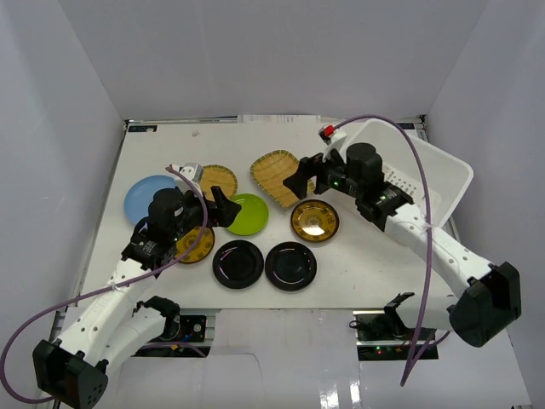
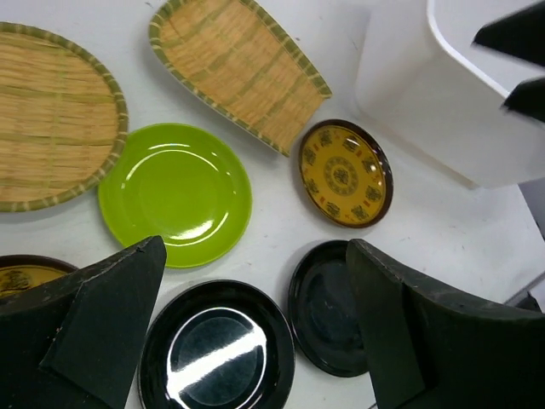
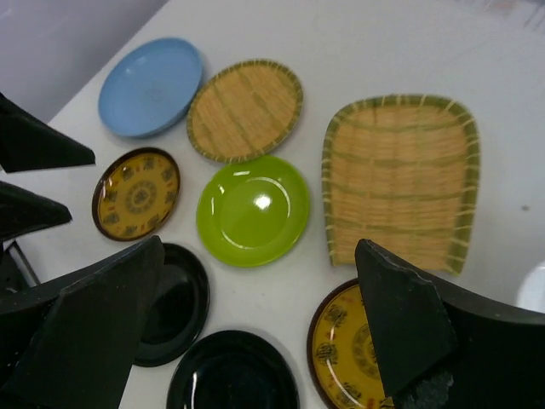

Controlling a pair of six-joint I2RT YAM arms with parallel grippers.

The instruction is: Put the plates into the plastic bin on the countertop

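My open left gripper is moving toward the light blue plate (image 1: 148,196), which lies clear of the gold plate with its outer rim (image 1: 127,208) free. It should keep moving there until its fingers are on both sides of that rim.
Eight plates lie on the white countertop (image 1: 362,264): light blue (image 1: 152,198), round straw (image 1: 217,180), fan-shaped straw (image 1: 277,175), lime green (image 1: 248,215), two gold patterned (image 1: 314,221) (image 1: 196,244) and two black (image 1: 238,263) (image 1: 290,266). The white plastic bin (image 1: 443,170) stands at the right, no plate visible in it. My left gripper (image 1: 223,209) is open and empty, hovering above the green plate (image 2: 174,193) and the black plates (image 2: 217,349). My right gripper (image 1: 300,179) is open and empty, hovering between the fan-shaped straw plate (image 3: 400,175) and the right gold plate (image 3: 345,349).
Pale grey walls enclose the table on three sides. The bin (image 2: 443,102) looks tilted, its near wall beside the right gold plate (image 2: 345,173). A purple cable loops over the right arm and the bin. The two grippers are close together over the plates.
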